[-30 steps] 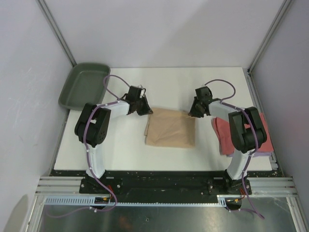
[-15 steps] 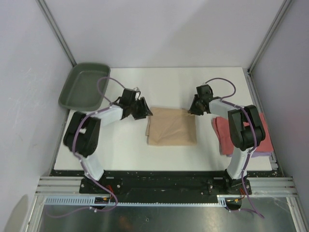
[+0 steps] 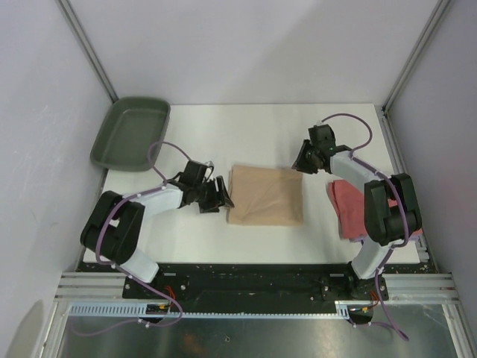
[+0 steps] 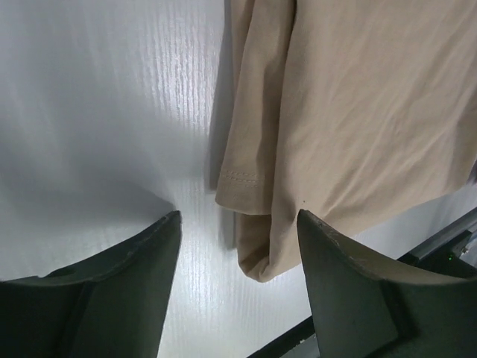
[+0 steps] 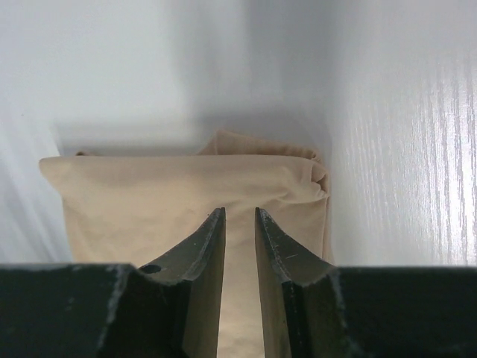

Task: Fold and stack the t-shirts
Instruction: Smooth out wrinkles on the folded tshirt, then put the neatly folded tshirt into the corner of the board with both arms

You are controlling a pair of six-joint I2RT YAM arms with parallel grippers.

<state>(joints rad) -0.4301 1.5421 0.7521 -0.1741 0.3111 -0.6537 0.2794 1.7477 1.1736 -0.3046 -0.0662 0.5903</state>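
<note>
My left gripper needs to drag the folded tan t-shirt [image 3: 265,197] toward the tray's side first, because it fills the middle. My right gripper will then pull the coral-red t-shirt [image 3: 337,189] inward.
A tan t-shirt [image 3: 264,195], folded to a rectangle, lies flat mid-table. My left gripper [image 3: 220,195] sits low at its left edge, open. In the left wrist view the shirt's folded corner [image 4: 257,253] lies on the table between the spread fingers of that gripper [image 4: 238,215], untouched. My right gripper [image 3: 302,160] hangs over the shirt's far right corner. In the right wrist view the jaws of the right gripper [image 5: 239,211] stand a narrow gap apart above the tan cloth [image 5: 149,201], pinching nothing. A coral-red t-shirt [image 3: 346,203] lies at the right, partly under the right arm.
A dark green tray [image 3: 130,133] stands at the far left corner, partly off the white table [image 3: 253,130]. Grey walls and metal frame posts close in both sides. The black base rail runs along the near edge.
The left gripper opened, let go of the tan shirt's far left corner and slid down along its left edge towards me. The right gripper drew back a little, up and to the right.
</note>
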